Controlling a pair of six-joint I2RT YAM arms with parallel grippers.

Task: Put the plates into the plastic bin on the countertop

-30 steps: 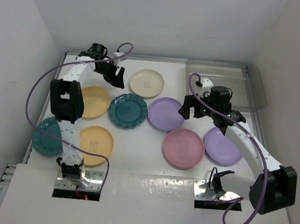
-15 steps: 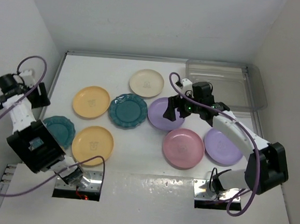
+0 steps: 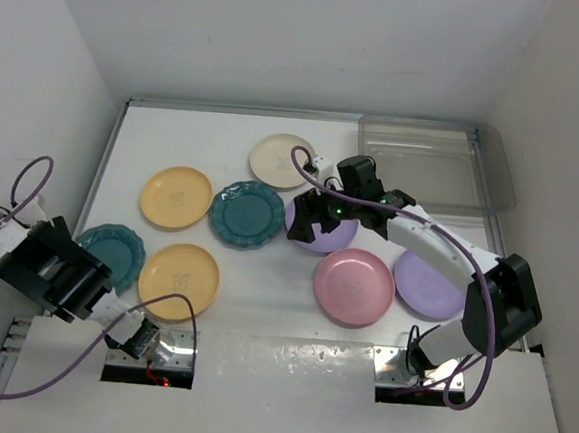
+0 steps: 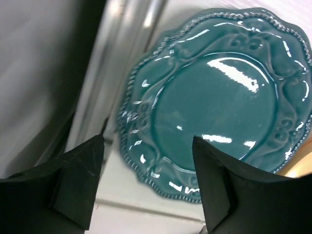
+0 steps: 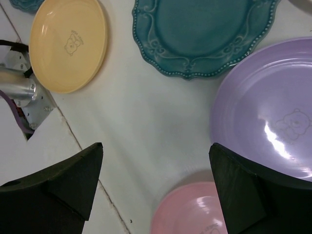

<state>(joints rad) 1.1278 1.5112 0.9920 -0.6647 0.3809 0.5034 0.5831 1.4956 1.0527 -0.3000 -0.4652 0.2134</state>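
The teal plate's rim (image 4: 124, 108) touches the metal edge strip, so next my left gripper slides that plate toward the near yellow plate (image 3: 179, 280) before gripping the teal plate's rim.
Several plates lie on the white countertop (image 3: 262, 305): cream (image 3: 282, 160), two yellow (image 3: 176, 197) (image 3: 178, 281), scalloped teal (image 3: 247, 214), teal (image 3: 116, 251), pink (image 3: 354, 285) and two lavender (image 3: 326, 237) (image 3: 427, 283). The clear plastic bin (image 3: 434, 166) stands at the back right with nothing in it. My right gripper (image 3: 305, 221) is open over the left edge of the middle lavender plate (image 5: 268, 122); its wrist view (image 5: 156, 145) shows table and part of the pink plate between its fingers. My left gripper (image 4: 147, 138) is open over the left rim of the teal plate (image 4: 219, 102); in the top view the arm hides it.
White walls close in the table on three sides. The table's metal edge strip (image 4: 122, 44) runs just left of the teal plate. The left arm's elbow (image 3: 50, 270) and purple cable (image 3: 76, 380) hang past the table's left front corner.
My left arm has swung from the back of the table out to the far left and down over the teal plate. My right gripper has moved left from beside the bin to the middle lavender plate.
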